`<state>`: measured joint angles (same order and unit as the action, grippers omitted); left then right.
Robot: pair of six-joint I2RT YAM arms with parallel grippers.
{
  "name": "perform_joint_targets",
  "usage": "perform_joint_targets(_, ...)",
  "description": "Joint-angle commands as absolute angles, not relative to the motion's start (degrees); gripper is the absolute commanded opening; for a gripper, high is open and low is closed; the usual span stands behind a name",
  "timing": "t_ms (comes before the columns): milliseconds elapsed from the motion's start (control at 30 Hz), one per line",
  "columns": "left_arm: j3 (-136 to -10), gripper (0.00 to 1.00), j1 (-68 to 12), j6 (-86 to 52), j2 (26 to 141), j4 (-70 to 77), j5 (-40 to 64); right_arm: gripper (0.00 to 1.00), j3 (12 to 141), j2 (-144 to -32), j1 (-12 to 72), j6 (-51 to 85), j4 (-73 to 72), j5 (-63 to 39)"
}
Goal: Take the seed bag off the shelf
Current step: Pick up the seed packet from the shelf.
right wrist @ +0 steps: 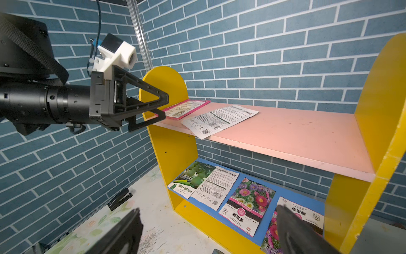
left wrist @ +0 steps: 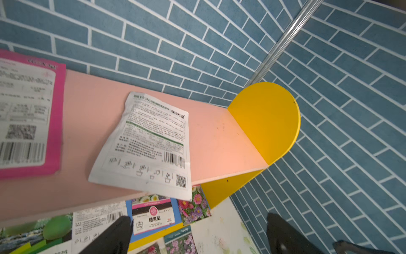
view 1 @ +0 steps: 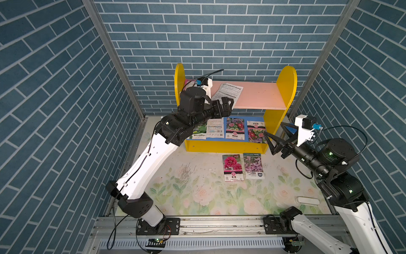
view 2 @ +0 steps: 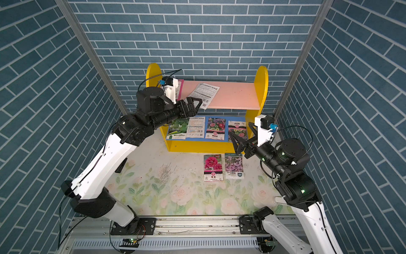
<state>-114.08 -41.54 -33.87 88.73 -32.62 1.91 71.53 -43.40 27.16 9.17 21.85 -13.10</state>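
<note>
Next, my left gripper should lower to the front edge (view 2: 210, 108) of the upper board, because only the white seed bag's corner hangs past that edge. It should then pinch that corner (view 2: 204, 106) from the front.
The shelf (view 1: 285, 88) (view 2: 261, 88) stands against the back wall. On its pink upper board (right wrist: 296, 134) a white seed bag (view 1: 228, 93) (view 2: 204, 94) (left wrist: 149, 143) (right wrist: 219, 119) lies askew, one corner hanging over the front edge. A pink-edged seed bag (left wrist: 26, 114) (right wrist: 186, 107) lies at that board's left end. My left gripper (view 1: 229, 107) (view 2: 196, 107) (left wrist: 197, 220) (right wrist: 165, 107) is open and empty, just in front of the upper board's left front edge, apart from the white bag. My right gripper (view 1: 273, 129) (view 2: 240, 132) (right wrist: 207, 211) is open and empty in front of the shelf's right end, about level with the upper board.
Several seed bags lie in a row on the blue lower board (right wrist: 272, 189). Two more bags (view 1: 232, 168) (view 1: 252, 166) lie on the flowered table in front of the shelf. A black stapler (right wrist: 119, 199) sits left of the shelf, and a white oblong object (view 1: 307, 200) near my right arm.
</note>
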Motion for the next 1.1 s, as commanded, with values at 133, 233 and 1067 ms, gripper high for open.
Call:
perform_joint_targets(133, -97.4, 1.00, -41.2, -45.7, 81.2, -17.0, 5.5, 0.96, 72.0, -41.9, 27.2, 9.7, 20.1, -17.4)
perform_joint_targets(233, -92.5, 1.00, -41.0, -49.3, 80.0, -11.8, 5.5, 0.96, 72.1, -41.6, 27.1, 9.7, 20.6, -17.2)
perform_joint_targets(1067, -92.9, 0.79, -39.0, -56.4, 87.9, -2.2, 9.7, 0.96, 72.3, -40.9, 27.2, 8.5, 21.9, -14.2)
